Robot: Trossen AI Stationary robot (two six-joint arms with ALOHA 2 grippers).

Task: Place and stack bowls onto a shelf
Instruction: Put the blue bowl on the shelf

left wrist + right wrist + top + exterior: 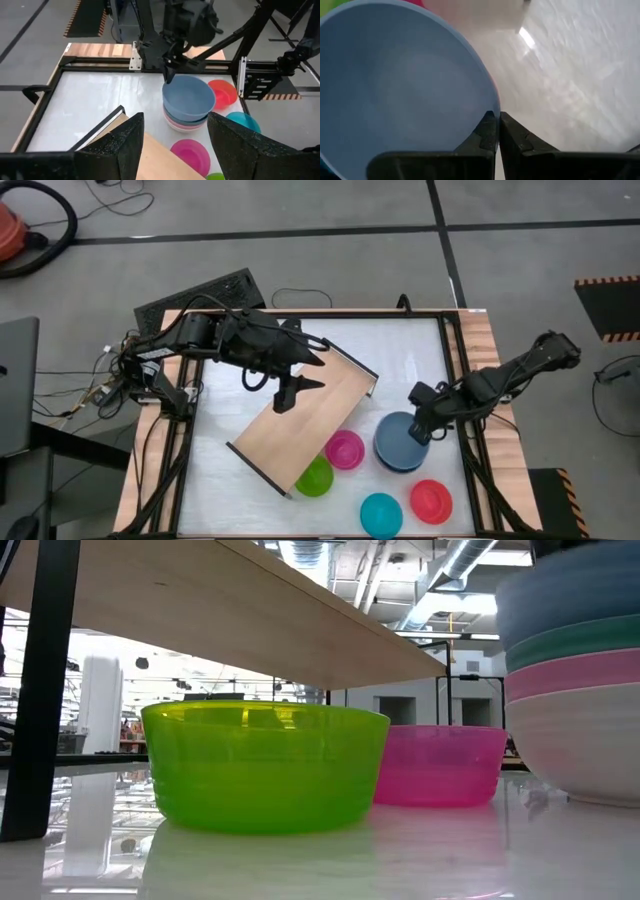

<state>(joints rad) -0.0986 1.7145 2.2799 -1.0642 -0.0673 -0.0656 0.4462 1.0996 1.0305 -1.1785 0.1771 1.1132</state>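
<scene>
I expect the blue bowl to come away by itself when I lift it, because its side stands well above the teal rim.
The shelf, a light-wood board with black end frames, stands slantwise mid-table. Along its right long side sit the lime green bowl and the magenta bowl. The cyan bowl and the red bowl sit near the front edge. The larger bowls form one stack: cream, pink, teal, with the blue bowl on top. My right gripper is shut on the blue bowl. My left gripper is open and empty above the shelf's far part. My right gripper pinches the blue bowl's rim on the side toward the table's right edge. One finger is inside the bowl and one outside. The fingers slant down from the right. The bowl is being lifted up out of the stack.
Black rails run along the table's left and right edges. Bare white tabletop lies between the shelf and the right rail, on the far side of the stack. The shelf's black leg stands on the table beside the green bowl.
</scene>
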